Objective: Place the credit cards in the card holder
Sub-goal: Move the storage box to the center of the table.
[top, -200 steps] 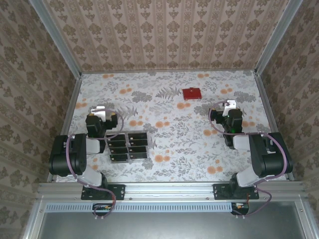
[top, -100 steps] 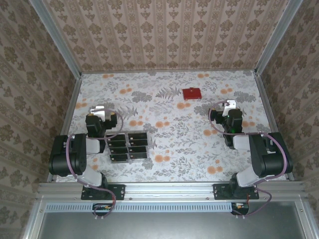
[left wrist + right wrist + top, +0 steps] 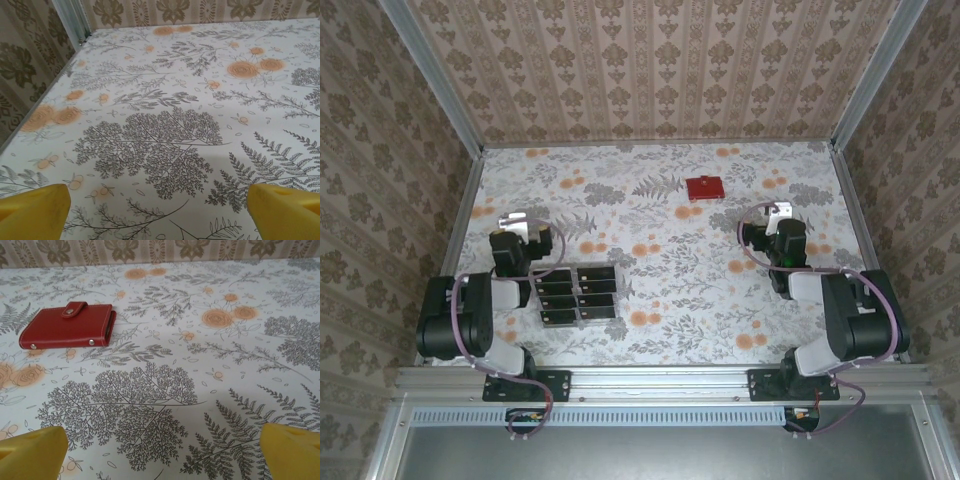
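Observation:
The clear tray (image 3: 578, 295) is far from the robot's right gripper, so the left gripper should move to the tray's outer end (image 3: 538, 298) and push the tray toward the middle.
The card holder (image 3: 703, 188) is a small red wallet, folded shut with its snap tab, lying flat at the back middle of the table. In the right wrist view the card holder (image 3: 67, 327) lies ahead and to the left. Several black credit cards (image 3: 560, 291) sit in a clear divided tray in front of the left arm. My left gripper (image 3: 520, 222) hovers just behind the tray's far left corner, open and empty (image 3: 159, 200). My right gripper (image 3: 779, 213) is near and to the right of the wallet, open with nothing between its yellow fingers (image 3: 162, 440).
The clear tray (image 3: 620, 295) stands near the table's front left. Aluminium rails and patterned walls close in the table on the left (image 3: 72, 20), back and right. Bare flowered tabletop (image 3: 680, 270) lies between tray and wallet.
The left arm has shifted slightly to the left. The right arm has also shifted slightly, while the wallet and tray stay where they were.

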Available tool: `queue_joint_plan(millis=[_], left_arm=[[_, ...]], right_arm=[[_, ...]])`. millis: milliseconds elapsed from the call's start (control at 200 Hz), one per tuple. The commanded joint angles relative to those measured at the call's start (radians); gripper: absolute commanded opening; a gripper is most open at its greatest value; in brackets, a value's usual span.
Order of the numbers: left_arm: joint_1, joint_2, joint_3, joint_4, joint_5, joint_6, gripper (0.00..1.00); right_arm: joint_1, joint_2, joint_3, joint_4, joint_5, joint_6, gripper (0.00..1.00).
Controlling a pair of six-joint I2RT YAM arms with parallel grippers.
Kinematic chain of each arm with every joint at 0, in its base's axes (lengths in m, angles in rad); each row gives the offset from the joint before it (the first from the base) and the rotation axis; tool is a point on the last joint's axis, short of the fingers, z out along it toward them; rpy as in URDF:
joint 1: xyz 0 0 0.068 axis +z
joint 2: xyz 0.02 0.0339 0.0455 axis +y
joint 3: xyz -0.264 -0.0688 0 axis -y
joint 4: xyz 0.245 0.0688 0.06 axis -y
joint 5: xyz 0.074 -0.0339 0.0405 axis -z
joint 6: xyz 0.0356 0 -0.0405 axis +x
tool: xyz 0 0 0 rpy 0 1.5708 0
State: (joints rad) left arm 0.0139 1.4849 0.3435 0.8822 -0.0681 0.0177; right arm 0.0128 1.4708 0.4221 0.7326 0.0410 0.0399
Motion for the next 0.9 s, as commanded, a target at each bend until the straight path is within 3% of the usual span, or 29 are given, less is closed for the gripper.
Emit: queue_joint_plan(millis=[0,165,270,370,445,545,685,895], left_arm=[[-0.002,-0.079,0.036,-0.085,-0.05,-0.037,1.0],[-0.001,-0.213,0.107,-0.313,-0.116,-0.085,1.0],[0.001,-0.322,0.203,-0.598,-0.149,-0.185,1.0],[-0.002,-0.41,0.324,-0.942,-0.147,-0.316,1.0],[-0.007,-0.462,0.382,-1.149,-0.071,-0.38,1.0],[-0.027,-0.544,0.398,-1.367,-0.002,-0.456,1.0],[-0.051,-0.683,0.328,-1.485,0.073,-0.545,1.0],[-0.09,-0.792,0.23,-1.522,0.128,-0.637,1.0]], right_arm=[[-0.003,-0.088,0.039,-0.107,0.026,0.013,1.0],[-0.004,-0.194,0.13,-0.372,0.086,0.121,1.0],[-0.016,-0.255,0.193,-0.568,0.198,0.393,1.0],[-0.043,-0.302,0.244,-0.683,0.032,0.421,1.0],[-0.041,-0.339,0.254,-0.718,-0.113,0.405,1.0],[-0.02,-0.371,0.283,-0.831,-0.202,0.416,0.97],[0.056,-0.375,0.307,-0.996,-0.243,0.417,0.95],[0.27,-0.415,0.271,-1.056,-0.202,0.481,0.94]])
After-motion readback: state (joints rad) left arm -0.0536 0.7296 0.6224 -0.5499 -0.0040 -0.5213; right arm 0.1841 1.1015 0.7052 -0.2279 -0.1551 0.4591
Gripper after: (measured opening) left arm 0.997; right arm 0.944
